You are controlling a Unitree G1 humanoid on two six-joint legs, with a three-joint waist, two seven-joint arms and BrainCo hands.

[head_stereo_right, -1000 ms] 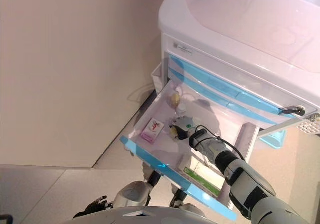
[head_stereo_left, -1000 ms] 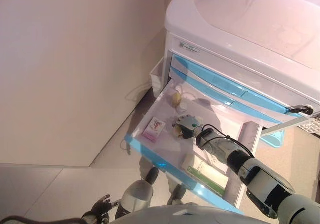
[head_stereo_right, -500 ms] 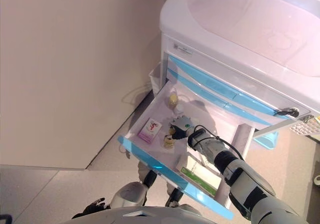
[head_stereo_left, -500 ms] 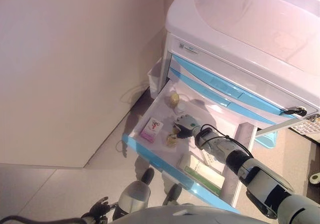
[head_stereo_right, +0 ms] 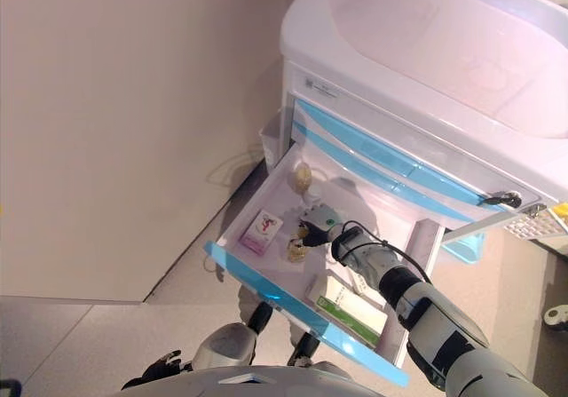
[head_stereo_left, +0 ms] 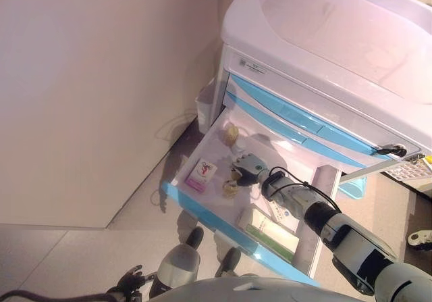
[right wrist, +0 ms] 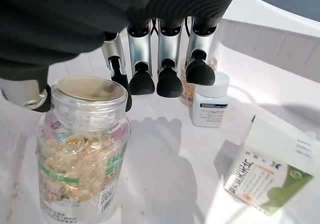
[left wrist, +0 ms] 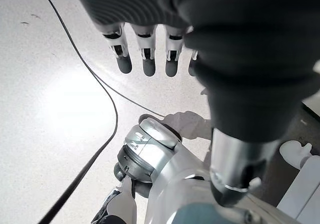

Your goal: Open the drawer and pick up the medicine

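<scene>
I expect the yellow capsules (right wrist: pixel 77 166) to move and settle again inside the closed jar when I lift it, because clear space (right wrist: pixel 89 125) shows above the loose heap.
The drawer (head_stereo_left: pixel 209 217) with a blue front stands pulled out from the white cabinet (head_stereo_left: pixel 324 65). My right hand (head_stereo_left: pixel 248 169) is inside it, thumb and index finger pinching a jar, the other fingers (right wrist: pixel 169 58) straight and pointing down at the drawer floor. A clear jar of yellow capsules (right wrist: pixel 82 149) is gripped by its neck between the thumb and index finger; from the head it shows as the jar (head_stereo_left: pixel 231 188) just in front of the hand. A small white bottle (right wrist: pixel 210 101) and a second capsule jar (head_stereo_left: pixel 231 133) stand further back. My left hand (left wrist: pixel 145 53) hangs open low over the floor.
The drawer also holds a pink box (head_stereo_left: pixel 200 175) near its front left, a long green and white box (head_stereo_left: pixel 270 229) at its front right and a white and green box (right wrist: pixel 270 171). A wall rises at the left. A small white bin (head_stereo_left: pixel 204 103) hangs on the cabinet's side.
The whole view has shifted a little. The capsule jar, a second ago tight against my right hand, is now held in it, being lifted. The left hand is unchanged.
</scene>
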